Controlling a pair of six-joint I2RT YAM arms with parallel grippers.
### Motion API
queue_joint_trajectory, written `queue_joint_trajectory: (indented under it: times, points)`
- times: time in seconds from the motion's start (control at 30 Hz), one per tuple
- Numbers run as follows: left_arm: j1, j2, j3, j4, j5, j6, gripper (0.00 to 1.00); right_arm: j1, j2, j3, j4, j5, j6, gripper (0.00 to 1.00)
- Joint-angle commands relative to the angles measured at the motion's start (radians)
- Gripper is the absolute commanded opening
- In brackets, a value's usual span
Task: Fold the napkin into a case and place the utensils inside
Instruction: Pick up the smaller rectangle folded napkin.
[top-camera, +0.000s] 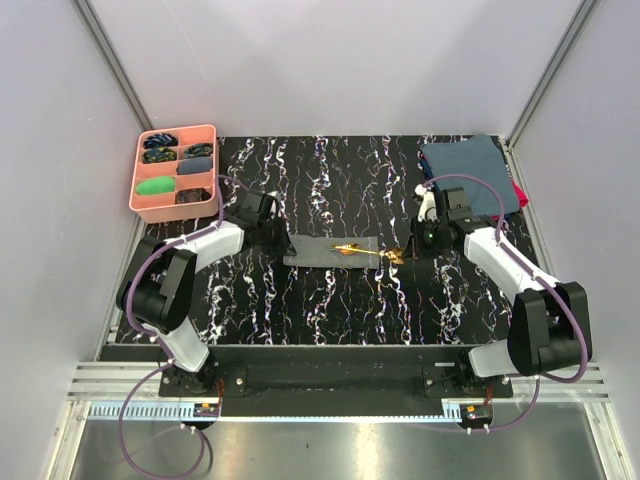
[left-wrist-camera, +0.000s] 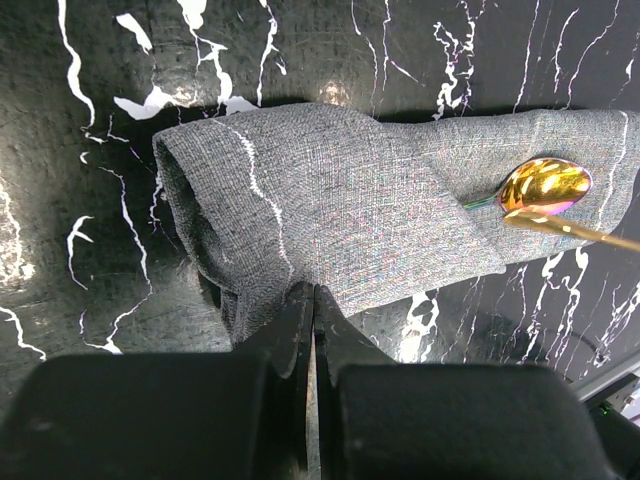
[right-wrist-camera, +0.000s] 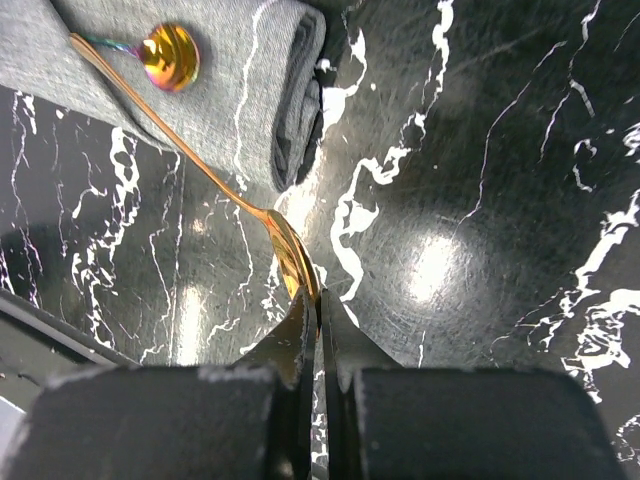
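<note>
My right gripper is pointing the second utensil's handle (left-wrist-camera: 540, 221) at the diagonal fold (left-wrist-camera: 472, 228). It should move the utensil under the fold next and let go once both heads are side by side.
The napkin (top-camera: 325, 250) lies folded as a narrow grey case (left-wrist-camera: 330, 190) mid-table. My left gripper (left-wrist-camera: 314, 292) is shut on its near edge at the left end (top-camera: 277, 236). One gold utensil (left-wrist-camera: 545, 185) is tucked under the diagonal fold, with its round head (right-wrist-camera: 168, 55) sticking out. My right gripper (right-wrist-camera: 320, 300) is shut on the head end of the second utensil (right-wrist-camera: 285, 250). This one's thin handle (left-wrist-camera: 590, 236) reaches across the case's right end beside the first. In the top view the right gripper (top-camera: 413, 250) sits just right of the case, with the held utensil (top-camera: 392, 256) before it.
A pink compartment tray (top-camera: 205, 130) with small items stands at the back left. Dark blue-teal cloths (top-camera: 465, 168) are stacked at the back right over something red (top-camera: 519, 195). White walls enclose the black marbled table (top-camera: 330, 320).
</note>
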Motion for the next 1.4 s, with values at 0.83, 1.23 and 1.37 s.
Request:
queue_joint_trajectory:
  times: [0.83, 1.23, 1.37]
  points:
    - [0.015, -0.014, -0.019, 0.054, -0.002, 0.019, 0.00, 0.066, 0.175, 0.027, 0.156, -0.167, -0.024, 0.00]
    - [0.015, -0.023, -0.015, 0.058, 0.006, 0.017, 0.00, 0.160, 0.347, 0.186, 0.188, -0.192, 0.019, 0.00]
    - [0.015, -0.025, -0.015, 0.061, 0.010, 0.016, 0.00, 0.194, 0.384, 0.220, 0.199, -0.187, 0.050, 0.00]
